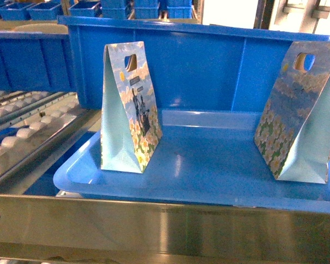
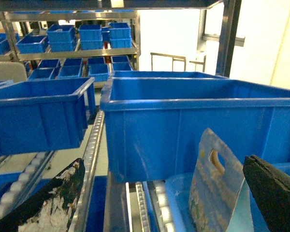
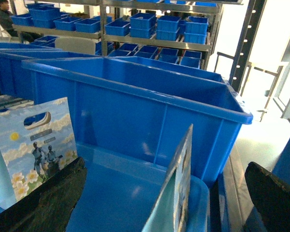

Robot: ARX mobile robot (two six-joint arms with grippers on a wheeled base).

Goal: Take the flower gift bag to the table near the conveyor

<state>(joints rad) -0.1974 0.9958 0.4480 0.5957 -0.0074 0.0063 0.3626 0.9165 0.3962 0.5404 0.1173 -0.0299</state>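
Observation:
My gripper will carry the flower gift bag point(image 1: 290, 104) by its edge, and it will keep its upright shape because straight sides and a sharp crease point(image 1: 309, 118) hold it open.
Two flower gift bags stand upright on a blue tray point(image 1: 209, 184), one at the left point(image 1: 129, 110) and one at the right point(image 1: 300, 113). Neither gripper shows in the head view. My left gripper point(image 2: 164, 166) is open, and the left bag point(image 2: 215, 193) stands between its fingers, close to the right finger point(image 2: 273, 193). My right gripper point(image 3: 166, 164) is open too, with the right bag point(image 3: 176, 193) edge-on between its fingers, untouched. The other bag point(image 3: 34, 145) appears at the left of that view. The conveyor point(image 1: 22, 135) runs along the left. The table is out of view.
A large blue crate point(image 1: 209, 66) stands right behind the tray and both bags. A steel frame rail point(image 1: 154, 223) crosses the front. More blue crates point(image 2: 38, 116) sit on the conveyor and on shelves point(image 3: 150, 24) at the back.

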